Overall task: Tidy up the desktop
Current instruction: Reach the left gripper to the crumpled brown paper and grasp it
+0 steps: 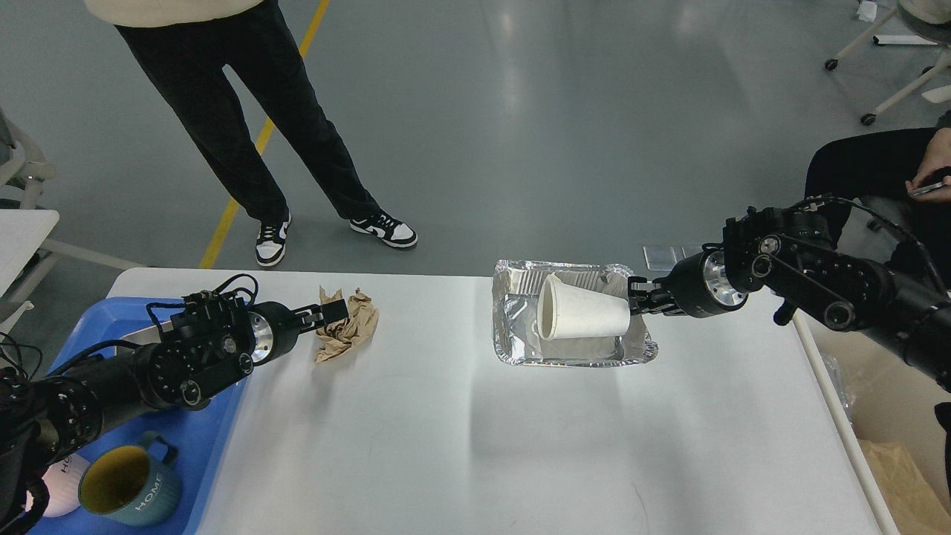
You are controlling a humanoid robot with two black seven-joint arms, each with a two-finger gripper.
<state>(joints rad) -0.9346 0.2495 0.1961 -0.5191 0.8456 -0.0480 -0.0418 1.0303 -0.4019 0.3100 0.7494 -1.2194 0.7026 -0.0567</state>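
Note:
The crumpled brown paper ball (349, 329) has stiff creased points (359, 296) jutting up from it, so I expect it to stay bunched with its ends sticking out when I lift it.
The white desktop (461, 446) fills the lower view. A crumpled brown paper ball (354, 327) lies at its back left. My left gripper (331, 311) reaches over the paper's left side, fingers slightly apart around its edge. A foil tray (520, 334) is held up at the back right with a white paper cup (583, 318) lying on its side, mouth to the left. My right gripper (636, 299) is shut on the tray's right rim and holds it up, with the cup lying in it.
A blue tray (215, 438) at the left edge holds a teal mug (134, 487) and a pink mug (56, 487), partly behind my left arm. A person stands beyond the table's far edge. Another sits at the right. A brown bag (903, 479) lies on the floor right.

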